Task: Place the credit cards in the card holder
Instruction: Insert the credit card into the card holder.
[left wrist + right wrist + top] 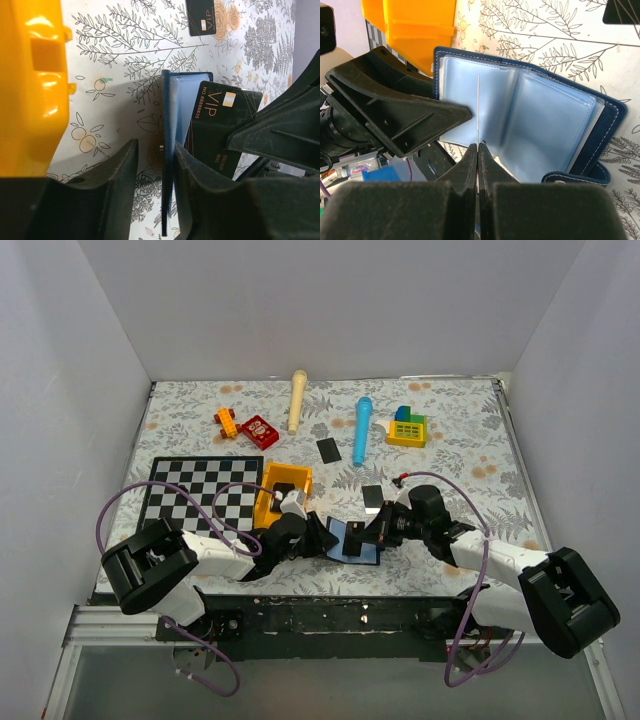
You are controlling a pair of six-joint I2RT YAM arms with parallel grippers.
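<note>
Next, my left gripper lays flat the card holder's cover (171, 107) that stands upright between its fingers, and keeps its outer edge (437, 72) down before the card slides in.
The navy card holder (345, 543) lies open near the table's front, its light blue pockets (545, 115) facing up. Its left cover (168, 110) stands upright between my left gripper's (155, 145) fingers. It leans on the right finger, with a gap to the left one. My right gripper (478, 146) is shut on a black VIP card (220, 125), seen edge-on (478, 100) just above the left pocket. Two more black cards lie on the table, one close behind the holder (372, 497) and one farther back (328, 450).
A yellow bin (283, 490) stands just left of the holder, beside a chessboard (200, 495). At the back lie a beige bat (297, 400), a blue tube (362, 428), a red toy (260, 430), orange bricks (227, 422) and a yellow block toy (408, 427).
</note>
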